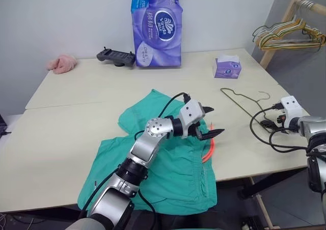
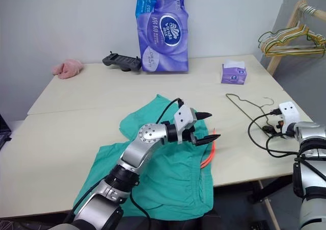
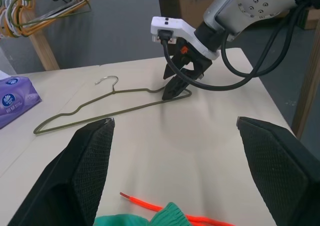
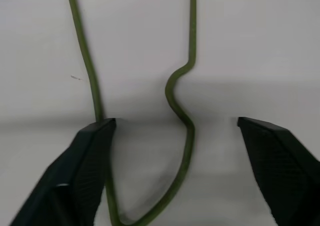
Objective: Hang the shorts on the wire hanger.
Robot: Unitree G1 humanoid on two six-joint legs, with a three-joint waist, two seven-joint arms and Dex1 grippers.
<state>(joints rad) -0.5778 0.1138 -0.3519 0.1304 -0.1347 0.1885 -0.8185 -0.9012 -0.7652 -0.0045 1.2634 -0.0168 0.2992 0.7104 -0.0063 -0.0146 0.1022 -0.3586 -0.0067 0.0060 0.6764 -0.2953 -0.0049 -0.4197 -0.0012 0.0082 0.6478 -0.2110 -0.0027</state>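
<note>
I expect the teal-green waistband [image 1: 206, 183] to stretch out along the wire hanger when I pull the waistband's corner, because puckered gathers [image 1: 197, 174] run along the shorts' waistband.
The teal-green shorts [image 1: 168, 174] lie spread on the table's near edge, their orange drawstring [image 1: 209, 149] trailing off the right side. My left gripper [image 1: 218, 120] hangs open just above the shorts' right edge, pointing right and holding nothing. The thin olive wire hanger [image 3: 140, 90] lies flat on the table to the right of the shorts. My right gripper [image 4: 175, 121] is lowered onto the hanger's near end. Its fingers are open, with the bent wire [image 4: 192, 25] lying between them on the tabletop.
At the back of the table stand a tall purple tissue pack [image 1: 157, 28], a black controller [image 1: 116, 56] and a pink fluffy cloth [image 1: 62, 63]. A small purple tissue box [image 1: 227, 68] sits mid-right. A wooden rack with bunched hangers [image 1: 290, 35] stands beyond the right edge.
</note>
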